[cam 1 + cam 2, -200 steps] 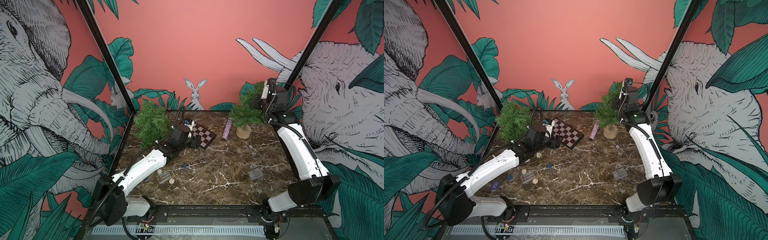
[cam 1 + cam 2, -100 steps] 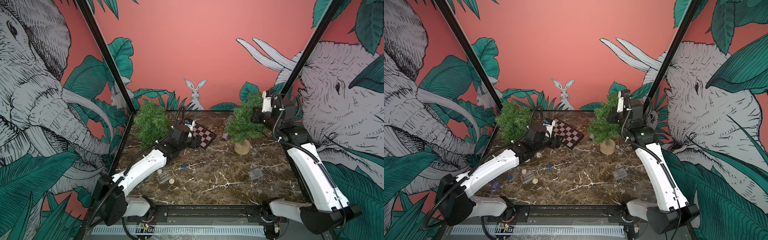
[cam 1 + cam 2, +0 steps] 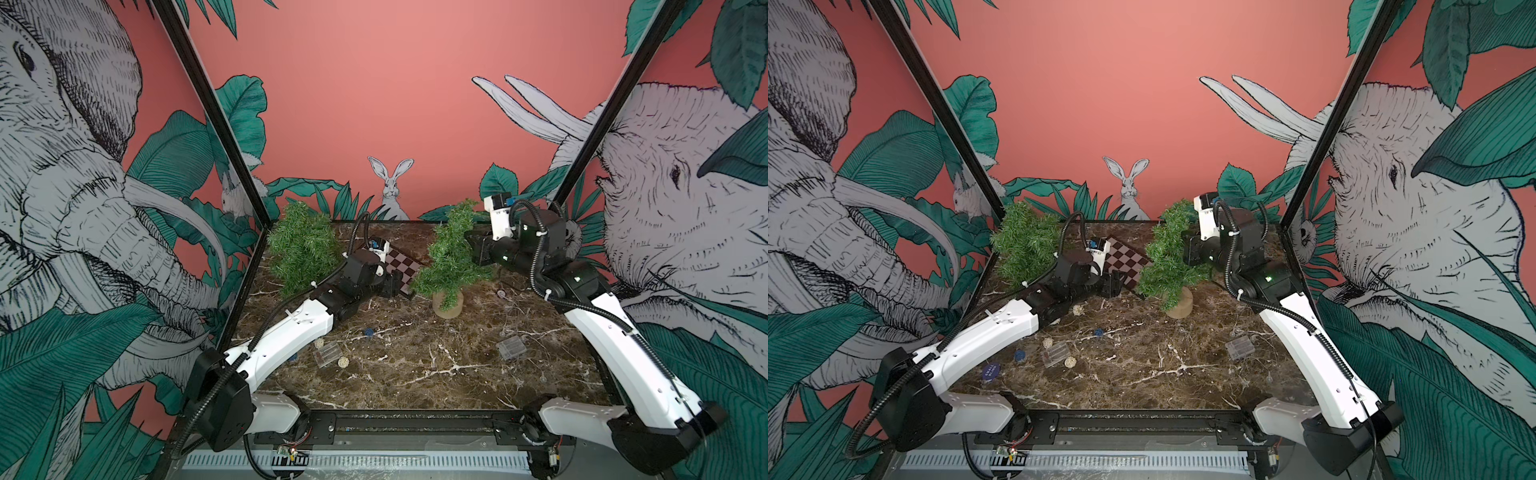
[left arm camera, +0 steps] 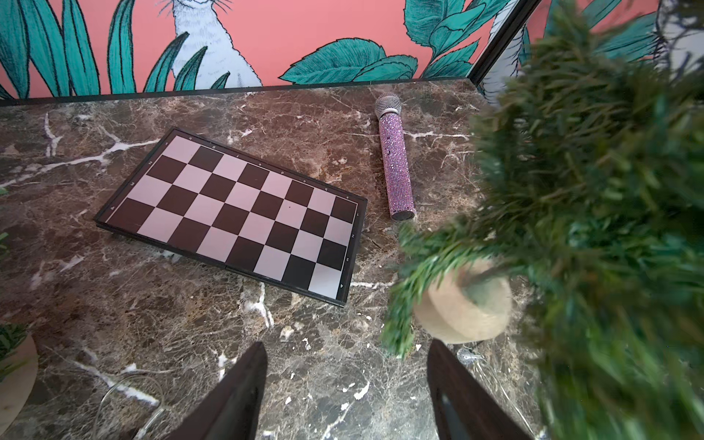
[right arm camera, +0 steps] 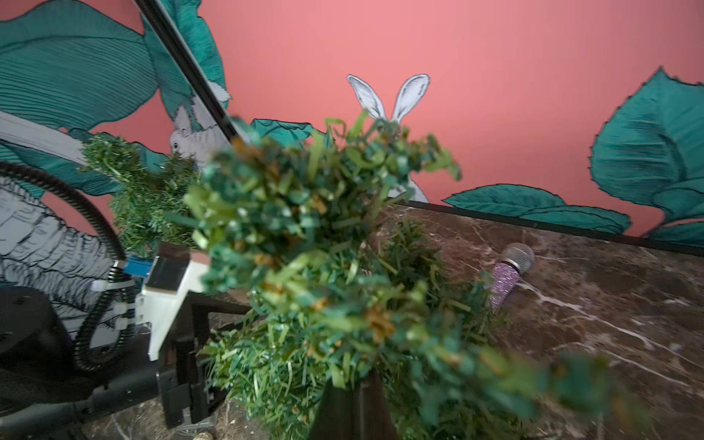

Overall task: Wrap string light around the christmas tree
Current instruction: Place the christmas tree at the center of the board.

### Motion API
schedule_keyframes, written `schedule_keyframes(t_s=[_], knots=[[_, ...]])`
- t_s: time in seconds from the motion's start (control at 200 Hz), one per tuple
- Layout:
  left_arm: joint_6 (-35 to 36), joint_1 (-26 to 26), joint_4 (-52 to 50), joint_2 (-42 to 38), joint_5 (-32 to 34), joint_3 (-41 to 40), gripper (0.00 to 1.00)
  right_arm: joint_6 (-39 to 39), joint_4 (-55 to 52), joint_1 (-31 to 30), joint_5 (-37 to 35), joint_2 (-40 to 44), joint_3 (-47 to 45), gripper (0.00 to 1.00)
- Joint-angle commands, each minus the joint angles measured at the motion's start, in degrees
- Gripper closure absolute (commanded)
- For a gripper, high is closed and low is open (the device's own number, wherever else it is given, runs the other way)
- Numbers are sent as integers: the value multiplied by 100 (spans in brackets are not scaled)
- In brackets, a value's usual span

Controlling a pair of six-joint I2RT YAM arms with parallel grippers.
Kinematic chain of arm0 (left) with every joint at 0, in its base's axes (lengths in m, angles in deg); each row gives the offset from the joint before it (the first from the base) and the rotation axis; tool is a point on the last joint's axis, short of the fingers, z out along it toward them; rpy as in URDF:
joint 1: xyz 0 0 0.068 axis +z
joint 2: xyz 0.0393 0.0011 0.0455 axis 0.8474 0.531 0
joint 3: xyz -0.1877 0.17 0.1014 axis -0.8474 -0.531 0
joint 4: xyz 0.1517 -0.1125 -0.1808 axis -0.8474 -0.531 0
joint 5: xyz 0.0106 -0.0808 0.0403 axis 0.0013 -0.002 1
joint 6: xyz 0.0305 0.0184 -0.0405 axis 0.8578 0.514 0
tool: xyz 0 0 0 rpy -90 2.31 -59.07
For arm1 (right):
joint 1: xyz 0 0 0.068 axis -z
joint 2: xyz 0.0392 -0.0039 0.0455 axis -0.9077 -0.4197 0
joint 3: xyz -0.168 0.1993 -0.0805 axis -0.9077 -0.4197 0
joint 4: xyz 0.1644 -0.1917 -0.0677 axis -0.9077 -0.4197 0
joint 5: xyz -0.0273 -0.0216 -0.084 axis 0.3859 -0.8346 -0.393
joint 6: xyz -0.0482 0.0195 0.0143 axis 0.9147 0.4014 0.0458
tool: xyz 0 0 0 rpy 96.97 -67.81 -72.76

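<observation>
My right gripper is holding the christmas tree with the christmas tree's base [image 3: 448,304] facing down beside open marble [image 3: 417,313], so it should keep moving the tree there until the base stands flat, then let it go.
A small green christmas tree [image 3: 451,257] [image 3: 1167,257] in a tan burlap-wrapped base [image 3: 448,305] leans near the table's middle back. My right gripper [image 3: 468,249] [image 3: 1185,254] reaches into its foliage from the right, and its fingers [image 5: 352,388] are shut on the tree. My left gripper [image 4: 346,344] [image 3: 395,286] hangs open and empty over bare marble just left of the base [image 4: 463,316]. Thin wire of the string light [image 4: 118,384] lies on the table by the left fingers, with a small bulb [image 4: 469,357] below the base. More of the wire is too faint to follow.
A second bushy tree [image 3: 303,249] stands at the back left. A chessboard [image 4: 236,213] and a glittery pink microphone [image 4: 396,160] lie behind the gripper. Two clear plastic boxes [image 3: 512,347] [image 3: 328,353], small balls and blue discs [image 3: 991,371] lie toward the front.
My right arm has carried the tree from the back right corner forward and left toward the middle. The left arm has barely moved.
</observation>
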Motion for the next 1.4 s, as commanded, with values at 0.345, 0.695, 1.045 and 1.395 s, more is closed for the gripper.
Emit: schedule_keyframes(t_s=[0.345, 0.695, 1.045, 1.395], knots=[[-61, -9, 88, -270, 148, -383, 32, -455, 2121, -181, 615, -164, -1231, 100], [-99, -9, 140, -261, 55, -279, 31, -377, 1746, -210, 1060, -15, -1058, 63], [-69, -13, 175, -195, -129, -149, 25, -59, 584, -211, 1023, 491, -655, 30], [21, -247, -263, -375, 138, -39, 25, -422, -999, 365, -158, 1247, -1070, 27]])
